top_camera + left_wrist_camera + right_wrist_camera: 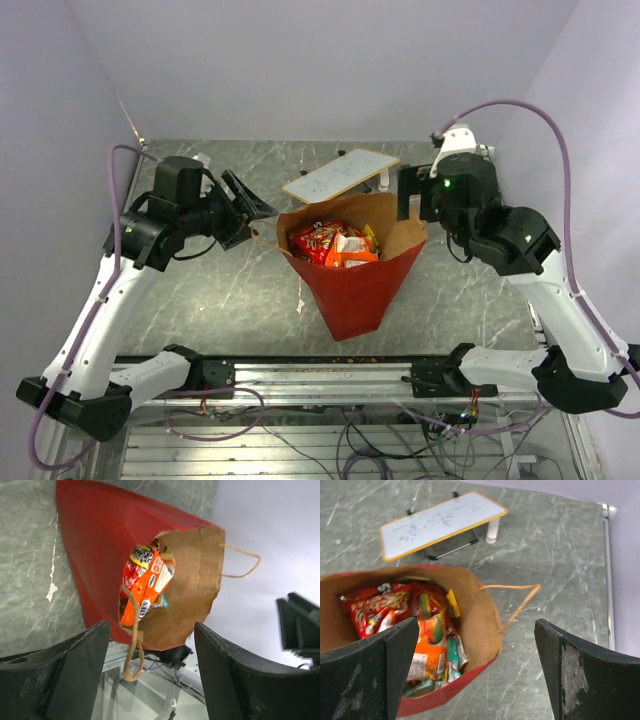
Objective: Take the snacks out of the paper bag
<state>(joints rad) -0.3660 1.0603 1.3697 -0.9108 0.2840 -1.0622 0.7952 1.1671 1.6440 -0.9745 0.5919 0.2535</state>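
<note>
A teal wrapper sticks out a little next to the orange packet, so the robot should expect more snacks hidden underneath when it lifts the orange packet out.
The paper bag stands mid-table, red outside and brown inside, with its mouth open upward. Several snacks fill it: red and orange packets on top. My left gripper hovers just left of the bag's rim, open and holding nothing. In the left wrist view the paper bag and snacks lie beyond the left gripper, and a string handle dangles between the fingers. My right gripper is open at the bag's right rim. The right wrist view shows the right gripper above the paper bag and its snacks.
A small white board with a tan edge stands tilted behind the bag, seen again as the board in the right wrist view. The bag's other string handle sticks out from the bag's right rim, above the marble tabletop. A metal rail runs along the near edge.
</note>
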